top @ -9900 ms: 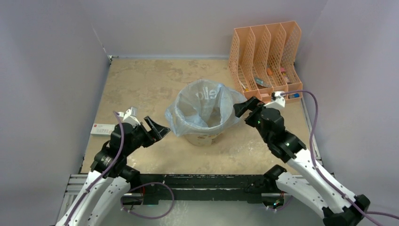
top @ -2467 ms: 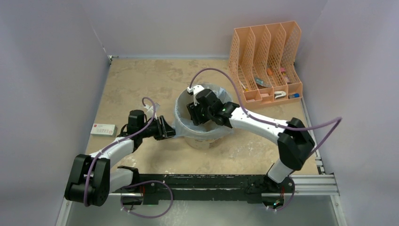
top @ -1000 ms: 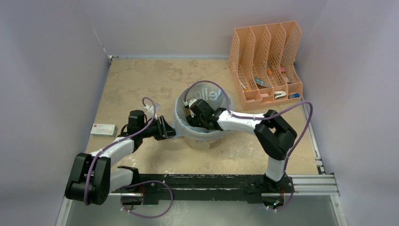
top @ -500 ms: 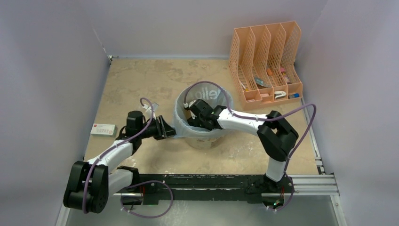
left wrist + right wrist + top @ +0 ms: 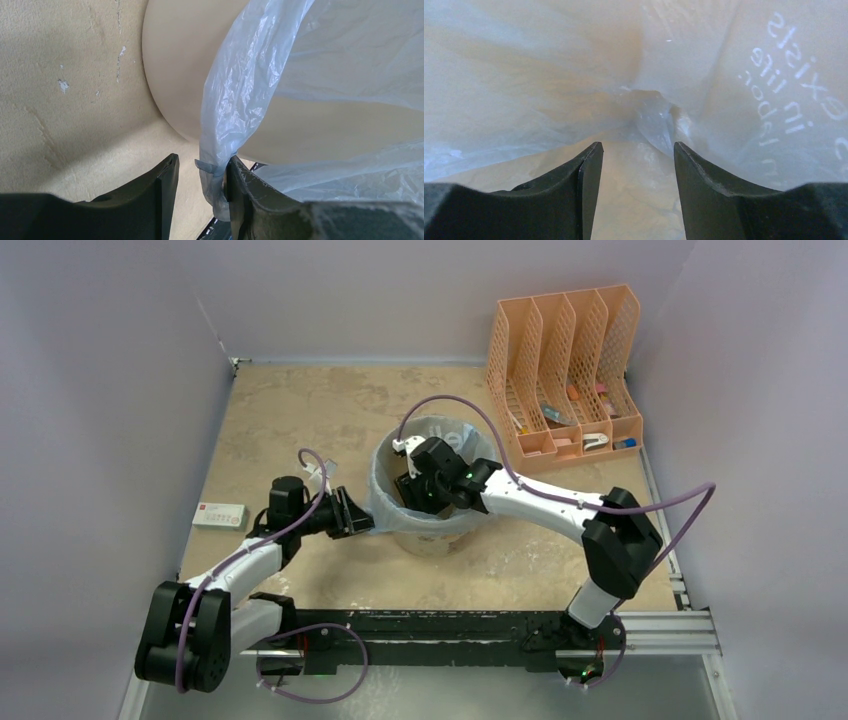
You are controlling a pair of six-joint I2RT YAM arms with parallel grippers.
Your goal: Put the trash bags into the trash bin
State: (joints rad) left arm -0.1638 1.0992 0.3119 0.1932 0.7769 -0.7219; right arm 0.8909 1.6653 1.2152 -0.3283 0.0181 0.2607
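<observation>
The trash bag's gathered bottom (image 5: 653,114) is bunched up inside the trash bin, so the robot's right gripper should push back down into the folds (image 5: 665,142) before it lifts out.
The cream trash bin (image 5: 428,537) stands mid-table, lined with the pale-blue trash bag (image 5: 383,502), which drapes over its rim. My left gripper (image 5: 355,516) is low at the bin's left side. In the left wrist view it (image 5: 201,162) is open, and a hanging strip of the bag (image 5: 240,95) lies between the fingers, against the right one, in front of the bin wall (image 5: 175,60). My right gripper (image 5: 413,490) reaches down into the bin. In the right wrist view it (image 5: 636,152) is open and empty inside the bag (image 5: 729,65), near its gathered bottom.
An orange mesh file organizer (image 5: 565,360) with small items stands at the back right. A small white and red box (image 5: 220,515) lies at the table's left edge. Grey walls enclose the table on three sides.
My right arm's elbow has swung out to the right and its wrist has risen a little inside the bin. My left gripper has stayed by the bag's left edge.
</observation>
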